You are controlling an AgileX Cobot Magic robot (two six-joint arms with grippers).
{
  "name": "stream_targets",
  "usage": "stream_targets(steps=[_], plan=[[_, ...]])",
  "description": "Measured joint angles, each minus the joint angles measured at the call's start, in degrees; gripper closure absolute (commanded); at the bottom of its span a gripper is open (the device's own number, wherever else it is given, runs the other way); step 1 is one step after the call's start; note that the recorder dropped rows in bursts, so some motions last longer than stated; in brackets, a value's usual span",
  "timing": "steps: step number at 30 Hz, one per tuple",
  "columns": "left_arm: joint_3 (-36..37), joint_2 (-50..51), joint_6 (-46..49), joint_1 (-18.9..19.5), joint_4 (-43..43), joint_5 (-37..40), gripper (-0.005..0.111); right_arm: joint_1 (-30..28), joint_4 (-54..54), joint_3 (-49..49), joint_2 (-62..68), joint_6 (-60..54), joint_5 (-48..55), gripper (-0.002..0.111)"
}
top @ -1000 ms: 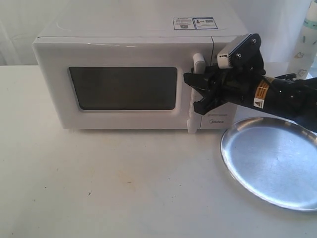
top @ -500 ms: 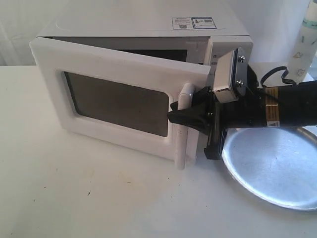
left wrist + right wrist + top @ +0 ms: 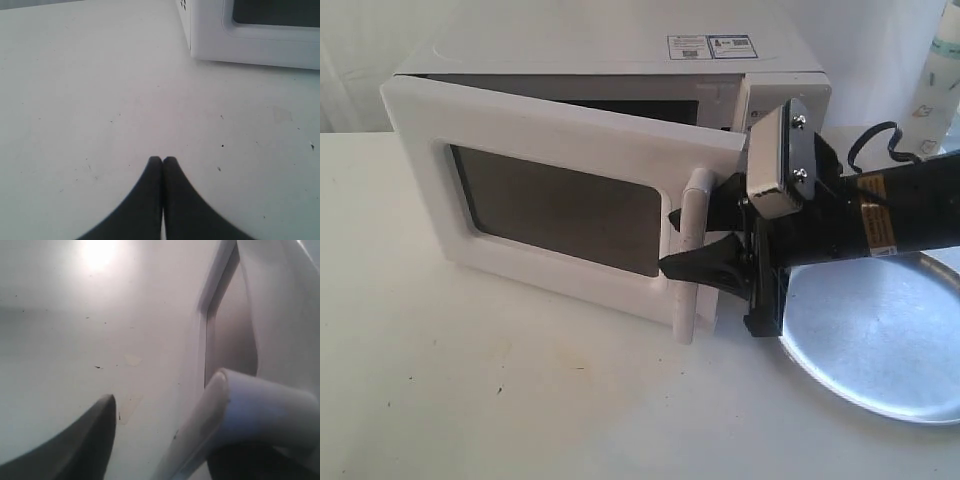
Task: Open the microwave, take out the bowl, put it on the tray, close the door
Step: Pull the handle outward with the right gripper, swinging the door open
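The robot should expect the door to swing wide sideways when pushed, because the gap (image 3: 655, 109) gets wider toward the door's handle (image 3: 560, 195) while the door's opposite edge stays close against the microwave.
The white microwave (image 3: 600, 60) stands at the back of the table, and its door (image 3: 550, 130) is swung partly open toward me. My right gripper (image 3: 667, 240) is open, its black fingers spread, one behind the vertical bar handle (image 3: 688, 255) and one in front of it. In the right wrist view the handle (image 3: 260, 405) lies across one finger while the other finger (image 3: 95, 435) stands well apart. The silver tray (image 3: 880, 340) lies to the right under that arm. The bowl is hidden. My left gripper (image 3: 162, 160) is shut over bare table, near the microwave's corner (image 3: 210, 35).
The white table (image 3: 520, 380) spreads in front of the microwave. A pale patterned object (image 3: 935, 80) stands at the far right edge behind the arm. A black cable (image 3: 875, 135) loops above the right arm.
The door went from closed to partly open, pulled at the handle by my right gripper. Over the last half second the door barely moved and the gripper shifted slightly right.
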Motion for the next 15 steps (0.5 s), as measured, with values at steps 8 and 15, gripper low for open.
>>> stream_targets(steps=[8,15], plan=[[0.0,0.0,0.0,0.0,0.0,0.0,0.107,0.0,-3.0,0.1,-2.0,21.2,5.4,0.063],[0.0,0.0,0.0,0.0,0.0,0.0,0.107,0.0,-4.3,5.0,-2.1,25.2,17.9,0.082]])
